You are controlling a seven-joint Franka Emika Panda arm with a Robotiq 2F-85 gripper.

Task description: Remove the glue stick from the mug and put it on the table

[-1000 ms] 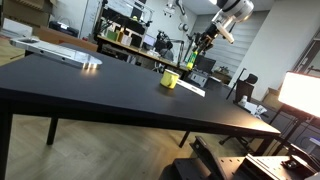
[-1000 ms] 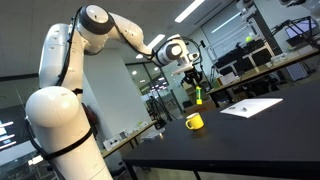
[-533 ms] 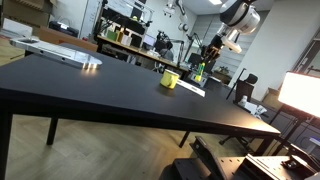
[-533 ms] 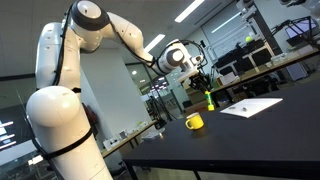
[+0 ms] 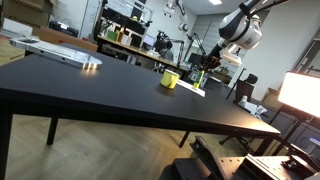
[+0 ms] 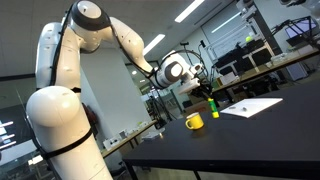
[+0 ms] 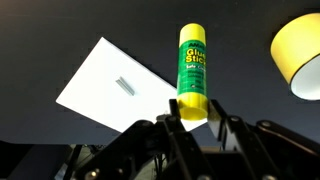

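The glue stick is hanging upright, away from the yellow mug. My gripper should keep moving it down until its end rests on the open dark table.
My gripper is shut on the yellow base of a green and yellow glue stick and holds it out over the dark table. The yellow mug is at the upper right in the wrist view, apart from the stick. In both exterior views the gripper holds the stick low, just beside the mug, close to the tabletop. The stick does not touch the table.
A white sheet of paper lies flat on the black table beside the mug. A flat pale object lies at the table's far end. Lab benches and equipment stand behind the table.
The gripper has come down and sideways with the glue stick, from well above the mug to a spot low beside it, near the tabletop.
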